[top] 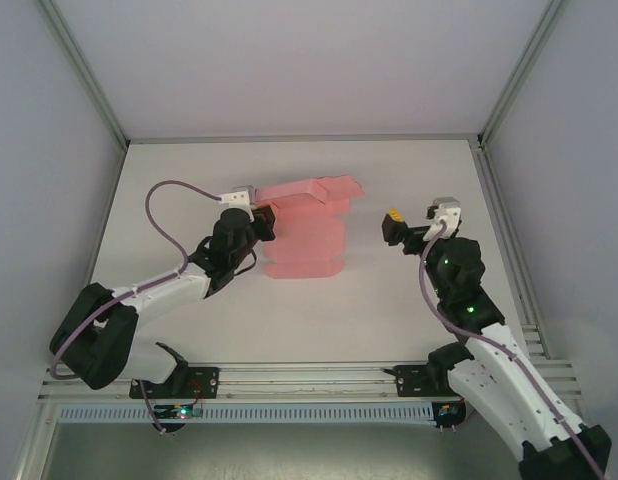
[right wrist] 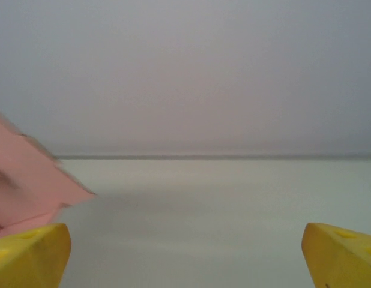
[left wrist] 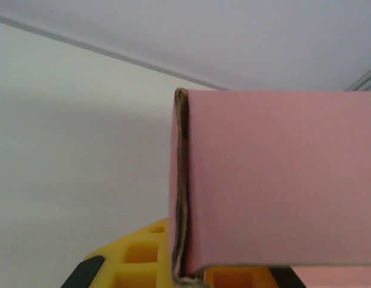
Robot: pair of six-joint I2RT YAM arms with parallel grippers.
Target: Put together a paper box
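Note:
The end flap (top: 342, 188) sticks out from the pink box's raised side (top: 294, 193), so my right gripper should bend the flap in while my left gripper holds the other corner of the box.
The pink paper box (top: 304, 235) lies partly folded in the middle of the white table (top: 389, 310), with a raised flap at its far side. My left gripper (top: 263, 222) is at the box's left edge. In the left wrist view a folded double wall of the box (left wrist: 275, 180) stands upright, its creased edge pinched between the yellow fingers (left wrist: 131, 258) of my left gripper (left wrist: 188, 273). My right gripper (top: 393, 226) hovers to the right of the box, apart from it. Its yellow fingers (right wrist: 29, 255) are spread wide, the gripper (right wrist: 185, 264) is open and holds nothing, and a corner of the box (right wrist: 29, 186) shows at left.
Grey walls and metal frame posts (top: 89, 75) close in the table on three sides. A slotted rail (top: 309, 378) runs along the near edge between the arm bases. Bare table lies in front of and to the right of the box.

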